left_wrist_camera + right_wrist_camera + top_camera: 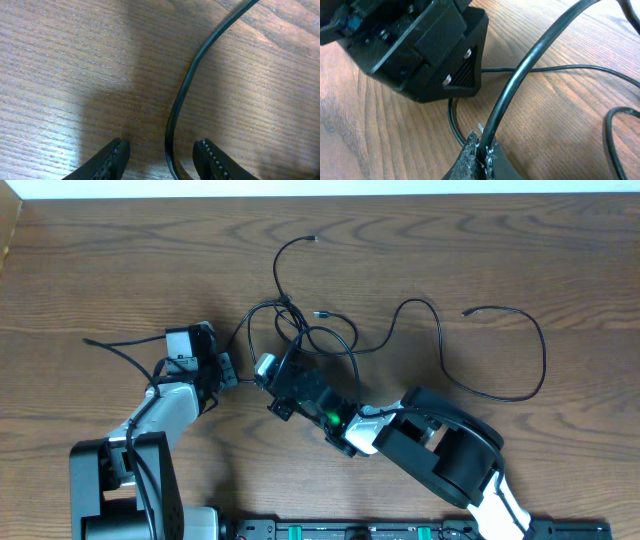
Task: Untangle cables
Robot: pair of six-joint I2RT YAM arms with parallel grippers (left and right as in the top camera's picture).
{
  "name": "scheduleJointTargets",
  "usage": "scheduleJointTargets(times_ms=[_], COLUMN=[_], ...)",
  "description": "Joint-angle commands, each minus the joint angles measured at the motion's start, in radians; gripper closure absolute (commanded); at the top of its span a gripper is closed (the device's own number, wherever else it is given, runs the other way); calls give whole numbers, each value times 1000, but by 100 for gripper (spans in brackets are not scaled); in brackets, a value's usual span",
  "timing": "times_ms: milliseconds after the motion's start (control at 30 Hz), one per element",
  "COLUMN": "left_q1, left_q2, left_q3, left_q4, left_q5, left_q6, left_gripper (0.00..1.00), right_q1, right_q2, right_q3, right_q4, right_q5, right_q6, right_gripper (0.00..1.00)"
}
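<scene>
The cable point(169, 142) lies loose between my left gripper's open fingers and runs into the tangle point(284, 304). My left gripper should close tightly on the cable before my right gripper pulls away.
Thin black cables point(312, 332) lie in a tangle of loops at the middle of the wooden table, with plug ends at the top and centre. One long cable point(540, 350) loops away to the right. My left gripper point(228, 370) is open at the tangle's left edge; in the left wrist view a black cable point(186, 85) runs between its open fingers point(161, 146), untouched by them. My right gripper point(263, 367) sits right beside it and is shut point(482, 144) on a black cable point(520, 75) that rises up from the jaws. I cannot make out a white cable.
The left gripper's black body point(420, 45) fills the upper left of the right wrist view, very close to my right jaws. More black cable strands point(615, 135) lie on the wood to the right. The left arm's own thick wire point(125, 350) trails left.
</scene>
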Motion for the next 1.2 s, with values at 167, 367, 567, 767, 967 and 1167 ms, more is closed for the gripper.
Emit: scheduleJointTargets(times_ms=[167, 367, 567, 767, 967, 1167], left_q1=[-5, -5, -5, -4, -4, -4], left_q2=[64, 64, 64, 64, 64, 64], left_q3=[-85, -97, -97, -97, -97, -97], left_q4=[-73, -77, -92, -94, -91, -72], left_q5=[-58, -145, -227, -227, -227, -227], left_q6=[11, 11, 11, 11, 45, 53], left_gripper=[53, 57, 66, 72, 88, 92], right_q1=[0, 2, 2, 2, 2, 1], right_q2=[-2, -2, -2, -2, -2, -44], right_q3=[8, 8, 8, 8, 8, 6], right_q4=[3, -6, 11, -1, 6, 2], right_q5=[22, 19, 19, 19, 20, 97], right_q6=[-8, -8, -7, -4, -5, -35], right_gripper=[99, 99, 99, 99, 99, 99])
